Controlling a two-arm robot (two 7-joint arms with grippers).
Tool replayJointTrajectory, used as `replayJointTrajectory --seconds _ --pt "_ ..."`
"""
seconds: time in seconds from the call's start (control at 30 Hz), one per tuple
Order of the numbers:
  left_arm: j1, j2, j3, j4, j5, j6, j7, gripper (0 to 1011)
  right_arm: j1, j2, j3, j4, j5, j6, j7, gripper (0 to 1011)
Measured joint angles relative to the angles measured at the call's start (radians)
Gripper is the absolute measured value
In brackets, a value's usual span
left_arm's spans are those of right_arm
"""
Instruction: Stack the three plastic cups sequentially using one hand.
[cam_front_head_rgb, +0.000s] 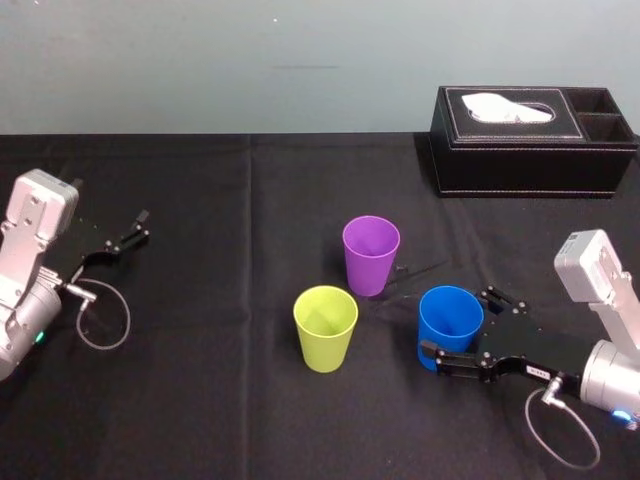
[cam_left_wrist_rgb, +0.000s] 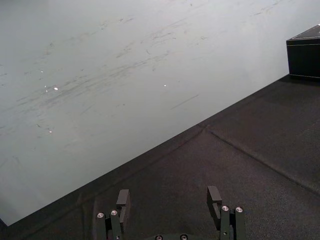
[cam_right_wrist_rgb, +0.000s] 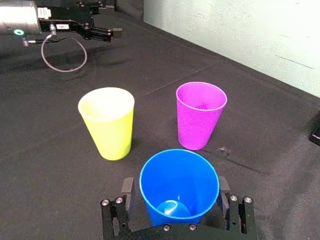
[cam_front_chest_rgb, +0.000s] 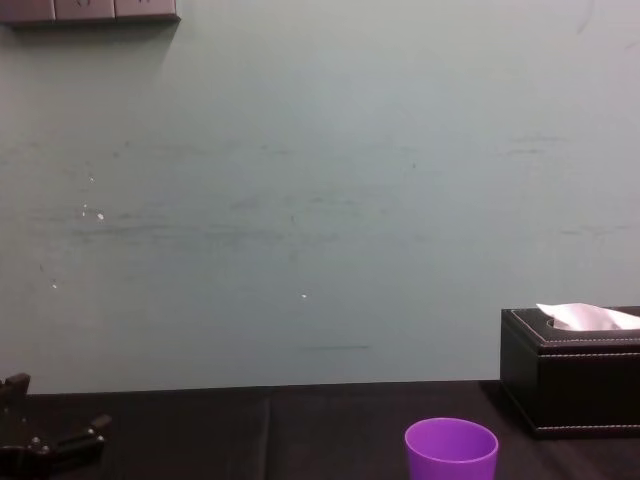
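Note:
I expect the blue cup (cam_right_wrist_rgb: 179, 187) to go deep inside the purple cup when I lower it, with the blue cup's rim staying above, because the purple cup gets wider toward its opening (cam_front_chest_rgb: 451, 440).
Three plastic cups stand upright and apart on the black tablecloth. The purple cup (cam_front_head_rgb: 371, 255) (cam_right_wrist_rgb: 200, 115) (cam_front_chest_rgb: 451, 450) is the farthest back. Nearer and to its left is the yellow-green cup (cam_front_head_rgb: 325, 327) (cam_right_wrist_rgb: 107, 122). The blue cup (cam_front_head_rgb: 450, 325) (cam_right_wrist_rgb: 179, 185) is at the front right. My right gripper (cam_front_head_rgb: 458, 322) (cam_right_wrist_rgb: 175, 186) is open, with one finger on each side of the blue cup's lower body. My left gripper (cam_front_head_rgb: 140, 228) (cam_left_wrist_rgb: 168, 195) is parked at the table's left side, open and holding nothing.
A black tissue box (cam_front_head_rgb: 530, 140) (cam_front_chest_rgb: 570, 390) stands at the back right near the wall. A loose grey cable loops beside the left arm (cam_front_head_rgb: 100, 320). The black cloth lies bare between the cups and the left gripper.

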Motion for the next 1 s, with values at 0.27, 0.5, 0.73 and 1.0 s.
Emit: replayJointTrajectory --seconds 0.27,0.5,0.73,1.0 --pt "0.0 0.0 0.0 0.0 0.0 0.0 0.0 1011 0.002 -0.002 -0.001 0.003 -0.001 0.0 -0.002 1000" --pt "0.0 0.0 0.0 0.0 0.0 0.0 0.0 1011 0.0 0.0 0.0 0.0 -0.001 0.0 -0.002 915" --pt "0.0 0.0 0.0 0.0 0.0 0.0 0.0 1011 -0.001 0.001 0.001 -0.001 0.0 0.0 -0.002 785" --pt "0.0 0.0 0.0 0.0 0.0 0.0 0.0 1011 -0.001 0.002 0.002 -0.002 0.001 0.0 -0.002 746"
